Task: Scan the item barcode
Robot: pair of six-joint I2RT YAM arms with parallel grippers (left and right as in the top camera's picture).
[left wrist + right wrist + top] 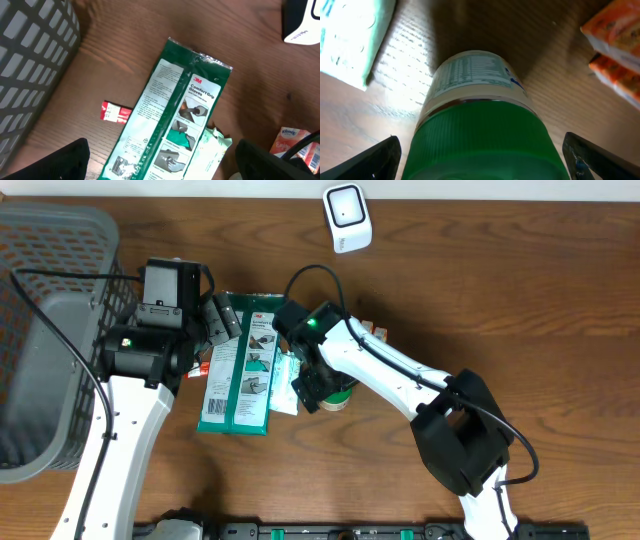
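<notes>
The open fingers of the robot's right gripper are only a little way around the green lid [485, 134], so the robot should back off and reach deeper around the jar's body [474, 77] before it carries the jar to the scanner.
A jar with a green ribbed lid [480, 135] and a white printed label stands upright on the table between the fingers of my right gripper [482, 162]. The jaws are open, with a gap on each side of the lid. From overhead the right gripper [322, 388] hides most of the jar [343, 396]. My left gripper [162, 170] hovers open over a flat green-and-white glove package [175, 115] without touching it; a barcode shows near the package's lower end. The white barcode scanner [347, 217] stands at the far edge of the table.
A grey mesh basket [40, 330] fills the left side. A small red packet [115, 112] lies left of the glove package, and a pale wipes pack [212, 150] is tucked under its right side. Orange tissue packets [615, 45] lie right of the jar.
</notes>
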